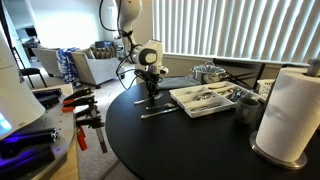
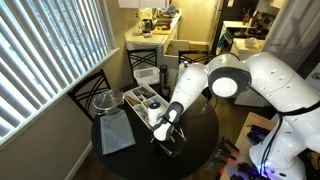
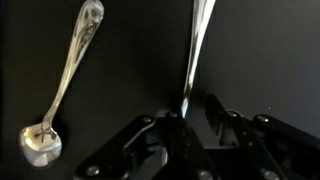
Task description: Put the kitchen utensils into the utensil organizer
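Note:
My gripper should open, rise and come down centered over the utensil (image 3: 189, 80) before carrying it, since the silver utensil's thin end (image 3: 185, 104) sits off-center, close to one finger.
My gripper (image 1: 150, 92) hangs low over the round black table in both exterior views (image 2: 165, 127). In the wrist view its fingers (image 3: 195, 113) stand apart, with the thin end of a silver utensil (image 3: 197, 45) between them, close to the left finger. A silver spoon (image 3: 62, 85) lies on the table to the left of it. In an exterior view the utensils (image 1: 158, 113) lie just in front of the gripper. The white utensil organizer (image 1: 186, 97) sits beside them with some cutlery in it, and it also shows in an exterior view (image 2: 143, 99).
A shiny metal pot (image 1: 208, 72) (image 2: 105, 100) stands behind the organizer. A dark grey cup (image 1: 245, 106) and a paper towel roll (image 1: 290, 112) stand near the table edge. A grey cloth (image 2: 116, 135) lies on the table. Orange-and-black clamps (image 1: 84, 112) lie on a side bench.

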You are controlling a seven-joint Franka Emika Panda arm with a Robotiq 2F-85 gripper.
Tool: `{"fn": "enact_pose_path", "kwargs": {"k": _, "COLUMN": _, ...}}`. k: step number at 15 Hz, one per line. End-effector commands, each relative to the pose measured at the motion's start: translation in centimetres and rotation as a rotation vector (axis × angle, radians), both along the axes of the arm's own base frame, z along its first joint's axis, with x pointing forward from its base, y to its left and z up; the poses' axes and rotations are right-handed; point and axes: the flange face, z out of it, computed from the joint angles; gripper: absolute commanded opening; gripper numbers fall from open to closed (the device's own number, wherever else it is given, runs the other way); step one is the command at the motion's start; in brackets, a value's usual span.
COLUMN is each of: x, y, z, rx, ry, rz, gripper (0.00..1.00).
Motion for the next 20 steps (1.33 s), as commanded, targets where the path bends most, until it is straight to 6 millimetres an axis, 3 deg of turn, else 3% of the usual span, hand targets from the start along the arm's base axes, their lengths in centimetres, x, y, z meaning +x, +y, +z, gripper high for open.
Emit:
{"fn": "enact_pose_path", "kwargs": {"k": 1, "x": -2.6, "y": 2.5, "z": 3.1, "rx": -0.054, "ry": -0.051, "rz": 0.066, "gripper": 0.03}}
{"fn": "enact_pose_path", "kwargs": {"k": 6, "x": -3.8, "y": 3.9, "z": 5.4, "rx": -0.087, "ry": -0.092, "rz": 0.089, "gripper": 0.00}}
{"fn": "enact_pose_path", "kwargs": {"k": 7, "x": -3.6, "y": 3.5, "z": 5.4, "rx": -0.087, "ry": -0.085, "rz": 0.085, "gripper": 0.26}}
{"fn": "enact_pose_path", "kwargs": {"k": 9, "x": -3.2, "y": 2.7, "z": 5.3, "rx": -0.085, "ry": -0.074, "rz": 0.076, "gripper": 0.31}}
{"fn": "enact_pose_path", "kwargs": {"k": 16, "x": -1.3, "y": -0.4, "z": 2.7, "rx": -0.077, "ry": 0.013, "rz": 0.032, "gripper": 0.75}}
{"fn": "enact_pose_path", "kwargs": {"k": 20, "x": -1.3, "y": 0.1, "z": 1.8, "rx": -0.085, "ry": 0.052, "rz": 0.048, "gripper": 0.98}}
